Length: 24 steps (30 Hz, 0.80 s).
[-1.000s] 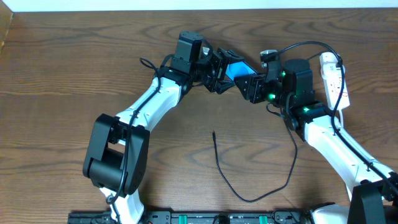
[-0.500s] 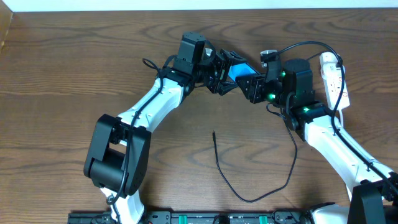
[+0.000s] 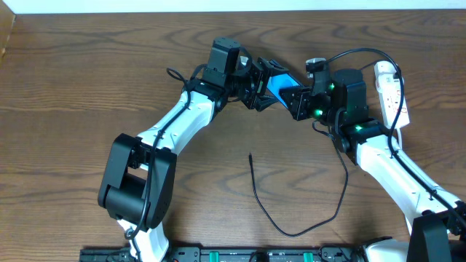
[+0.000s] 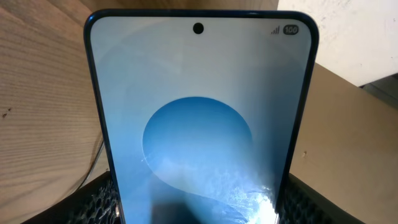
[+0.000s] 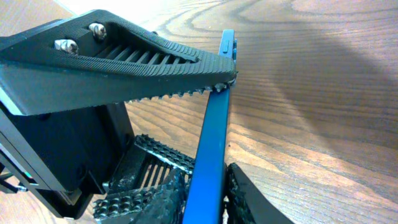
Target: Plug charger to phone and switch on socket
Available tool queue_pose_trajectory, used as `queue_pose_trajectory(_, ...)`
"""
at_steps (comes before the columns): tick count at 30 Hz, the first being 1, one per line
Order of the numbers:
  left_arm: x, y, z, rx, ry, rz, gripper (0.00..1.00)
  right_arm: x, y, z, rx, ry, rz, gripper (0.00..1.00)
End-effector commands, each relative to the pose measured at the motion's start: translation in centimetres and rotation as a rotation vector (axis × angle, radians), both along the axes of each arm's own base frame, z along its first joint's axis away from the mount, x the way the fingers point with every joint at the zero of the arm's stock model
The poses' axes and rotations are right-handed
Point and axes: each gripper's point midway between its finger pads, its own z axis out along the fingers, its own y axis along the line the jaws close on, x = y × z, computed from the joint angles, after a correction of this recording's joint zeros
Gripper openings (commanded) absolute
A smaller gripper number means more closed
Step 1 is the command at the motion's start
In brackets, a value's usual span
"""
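Note:
The phone's side edges (image 4: 102, 106) are between my left gripper's fingers, so next the left gripper backs off, turns and pinches the screen and back (image 4: 199, 71). That will free my right gripper for the charger.
The phone (image 3: 277, 83), its screen bright blue, is held above the table between both grippers. My left gripper (image 3: 259, 86) is shut on its side edges. In the left wrist view the phone (image 4: 199, 106) fills the frame between the left gripper's (image 4: 200, 208) fingers. My right gripper (image 3: 294, 97) is shut on the phone's other end. The right wrist view shows the phone (image 5: 215, 134) edge-on in the right gripper's jaws (image 5: 208, 198). The charger (image 3: 291, 231) lies loose on the table, its plug tip (image 3: 250, 156) pointing away. The socket (image 3: 390, 92) lies at the far right.
Thicker black robot cables loop above the right arm (image 3: 364, 52). The left gripper's ribbed finger (image 5: 124, 62) crosses the top of the right wrist view. The table's far edge (image 3: 233, 10) runs along the back.
The left gripper and the phone have shifted slightly to the right. The charger cable and the socket have not moved.

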Motion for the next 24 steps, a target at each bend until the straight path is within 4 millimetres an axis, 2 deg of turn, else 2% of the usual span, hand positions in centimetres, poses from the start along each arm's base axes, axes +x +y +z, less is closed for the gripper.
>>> queue_pose_trajectory(1,-0.2,-0.2,2.2,-0.03,-0.048,-0.019,0.07,0.1,0.6,0.8,0.013,-0.02,0.027,0.18)
queue_pose_trajectory(12,-0.2,-0.2,2.2,-0.03,-0.048,-0.019,0.08,0.3,0.7,1.1,0.019,-0.038,0.026,0.01)
queue_pose_trajectory(13,-0.2,-0.2,2.2,-0.03,-0.048,-0.019,0.16,0.3,0.7,1.2,0.019,-0.041,0.026,0.01)
queue_pose_trajectory(15,-0.2,-0.2,2.2,-0.03,-0.048,-0.019,0.45,0.3,0.6,1.2,0.02,-0.042,0.025,0.01)
queue_pose_trajectory(17,-0.1,-0.1,2.2,-0.03,-0.048,-0.016,0.81,0.5,0.5,1.3,0.017,-0.049,0.016,0.01)
queue_pose_trajectory(18,0.0,0.1,2.3,-0.03,-0.048,-0.012,0.88,0.9,-0.1,1.2,0.003,-0.055,-0.014,0.01)
queue_pose_trajectory(21,0.1,0.4,2.8,-0.058,-0.051,-0.031,0.89,2.0,-1.7,1.2,-0.027,-0.071,-0.09,0.01)
queue_pose_trajectory(24,0.1,0.6,4.8,-0.138,-0.112,-0.091,0.89,3.0,-3.3,1.4,-0.015,-0.068,-0.165,0.01)
